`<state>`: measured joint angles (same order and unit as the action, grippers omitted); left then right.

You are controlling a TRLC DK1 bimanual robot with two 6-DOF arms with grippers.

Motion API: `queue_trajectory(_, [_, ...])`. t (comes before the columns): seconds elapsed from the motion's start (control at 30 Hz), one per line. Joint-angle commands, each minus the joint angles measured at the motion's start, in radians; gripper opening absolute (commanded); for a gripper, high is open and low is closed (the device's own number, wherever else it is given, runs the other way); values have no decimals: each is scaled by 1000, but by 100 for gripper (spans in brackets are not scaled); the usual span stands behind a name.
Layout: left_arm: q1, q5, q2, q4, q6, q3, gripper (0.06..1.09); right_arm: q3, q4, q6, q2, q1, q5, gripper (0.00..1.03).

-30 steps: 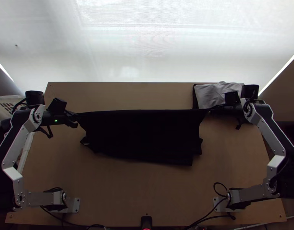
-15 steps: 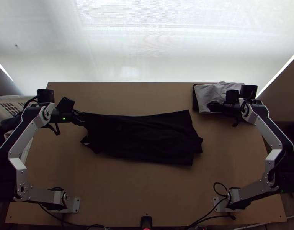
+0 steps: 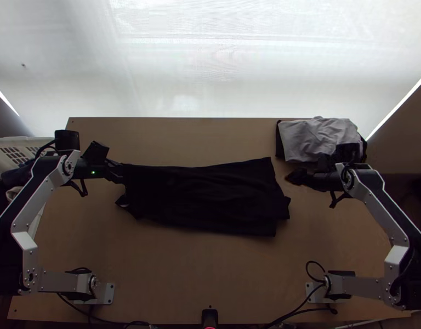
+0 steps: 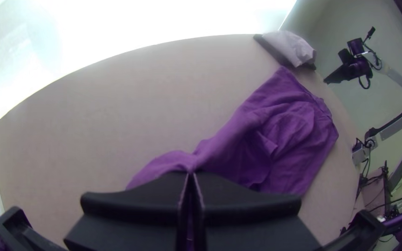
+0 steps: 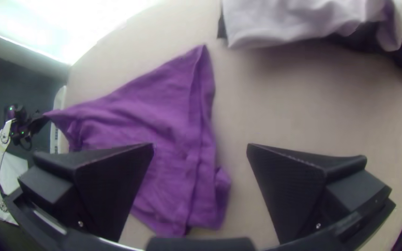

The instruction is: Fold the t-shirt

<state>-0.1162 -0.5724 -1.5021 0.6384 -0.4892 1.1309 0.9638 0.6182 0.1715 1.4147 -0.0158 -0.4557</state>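
Observation:
The t-shirt (image 3: 202, 198) will drop open into a wider sheet when I raise it by both corners, because uneven layers (image 3: 282, 209) poke out at its folded end.
Dark in the top view, the t-shirt (image 3: 205, 197) lies folded into a wide band across the middle of the table; it looks purple in the left wrist view (image 4: 275, 135) and the right wrist view (image 5: 154, 116). At its far left corner, my left gripper (image 3: 120, 172) is shut on the cloth, and its fingers meet over a pinched edge in the left wrist view, left gripper (image 4: 190, 175). Off the shirt's right end, my right gripper (image 3: 294, 176) holds nothing; in the right wrist view, the right gripper (image 5: 201, 148) stands wide open above the shirt's end and bare table.
A grey and black cloth pile (image 3: 314, 137) lies at the table's far right corner, just beyond my right gripper. A white basket (image 3: 13, 151) with cloth in it stands off the table's left edge. Cables run along the near edge.
The right gripper let go of the shirt's far right corner, which dropped to the table, then moved back toward the near side. The left gripper shifted slightly right, still holding its corner.

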Motion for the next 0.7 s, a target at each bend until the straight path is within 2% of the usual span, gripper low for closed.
queue_trajectory(0.0, [13, 0, 8, -5, 5, -22, 9, -59, 51, 74, 13, 160, -55, 93])
queue_trajectory(0.17, [21, 0, 17, -16, 12, -37, 9, -51, 49, 79, 70, 218, -57, 93])
queue_trajectory(0.4, [12, 3, 28, -17, 11, -42, 9, -31, 44, 29, 165, 220, -58, 92])
queue_trajectory(0.67, [-14, 3, 39, -16, 0, -49, 9, 38, 26, 29, 199, 221, -43, 92])
